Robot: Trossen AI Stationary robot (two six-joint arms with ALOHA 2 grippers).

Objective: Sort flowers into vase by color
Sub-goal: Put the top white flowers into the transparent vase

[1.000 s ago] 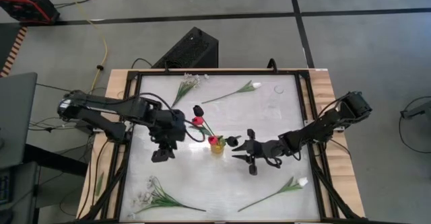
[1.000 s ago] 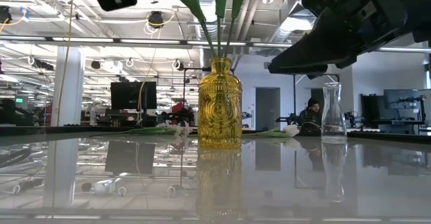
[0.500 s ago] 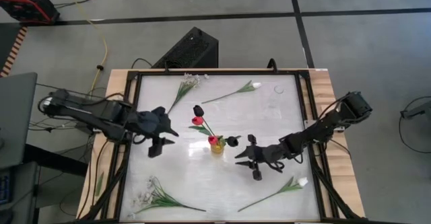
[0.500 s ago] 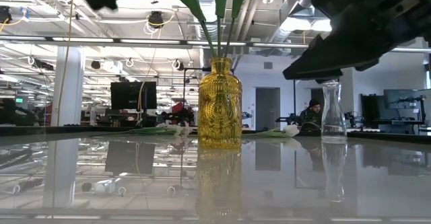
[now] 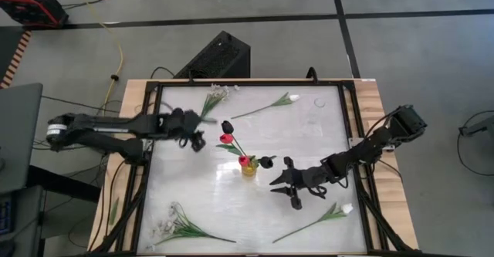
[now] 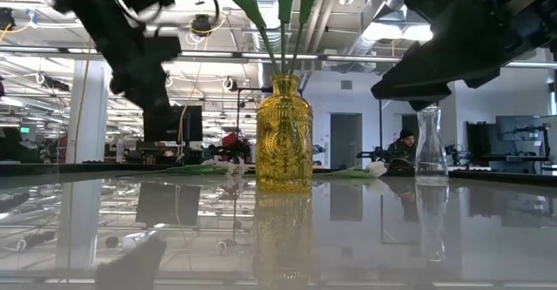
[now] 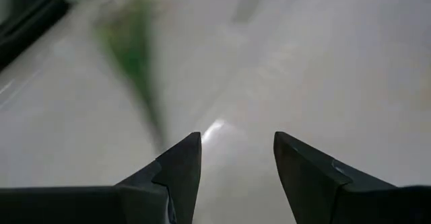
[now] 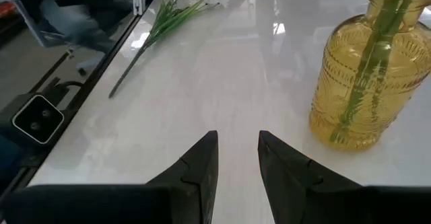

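Observation:
The far spray (image 5: 215,98) lies free, and its green stem is toward my open left gripper. I should keep moving to the stem (image 5: 205,113) until my fingers close around it.
A yellow glass vase (image 5: 248,169) (image 6: 284,133) (image 8: 367,83) stands mid-table and holds red tulips (image 5: 226,139) and dark tulips (image 5: 227,125) by their stems. A clear vase (image 5: 315,115) (image 6: 431,146) stands empty toward the far right. White tulips lie flat at the far side (image 5: 276,103) and the near right (image 5: 324,217). Blossom sprays lie at the far left (image 5: 213,97) and the near left (image 5: 181,228). My left gripper (image 5: 196,141) (image 7: 236,150) is open, hovering near the far spray, whose blurred green stem (image 7: 135,76) shows ahead. My right gripper (image 5: 284,192) (image 8: 236,150) is open, right of the yellow vase.
A black frame (image 5: 153,87) rims the white table top. Bare table surface lies between the yellow vase and the near edge. In the low view both arms hang above the table, the left (image 6: 130,46) and the right (image 6: 470,37).
My left gripper has drawn back from beside the yellow vase toward the table's left, then swung toward the far edge, nearer the far spray. My right gripper has shifted a little toward the near edge. The flowers and vases have stayed put.

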